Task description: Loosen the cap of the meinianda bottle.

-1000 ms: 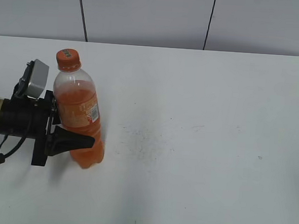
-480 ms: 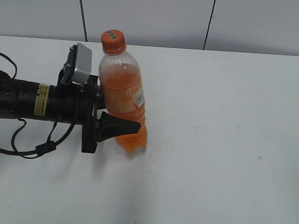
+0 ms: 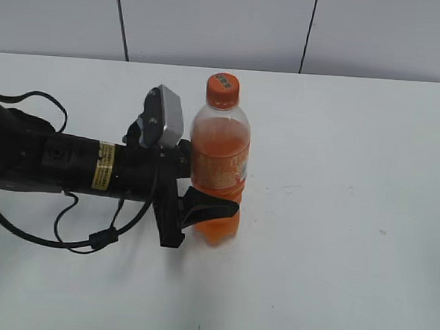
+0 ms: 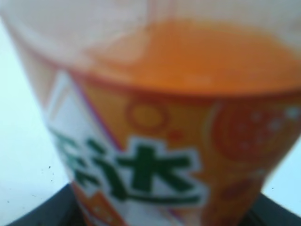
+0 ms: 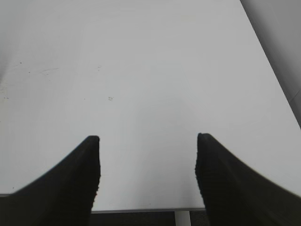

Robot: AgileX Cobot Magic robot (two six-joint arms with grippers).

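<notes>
The meinianda bottle's lower body (image 3: 222,183), below the cap, is held by my left gripper. That gripper should keep the bottle steady while my right gripper grips the orange cap (image 3: 223,91).
The meinianda bottle (image 3: 219,161) stands upright near the middle of the white table (image 3: 338,180), full of orange drink, with an orange label. Its small orange cap (image 3: 222,89) is on top. My left gripper (image 3: 212,202) reaches in from the left and is shut on the bottle's lower body. In the left wrist view the bottle's label (image 4: 155,150) fills the frame, blurred and very close. My right gripper (image 5: 147,155) is open and empty above the table near its edge, and does not show in the exterior view.
The left arm (image 3: 71,163) with its cables lies across the left of the table. A grey wall with dark seams (image 3: 310,32) runs behind the table. The table's near edge (image 5: 141,209) shows in the right wrist view.
My left gripper has carried the bottle to the right, from the table's left side to near its middle. The bottle has stayed upright in the grip.
</notes>
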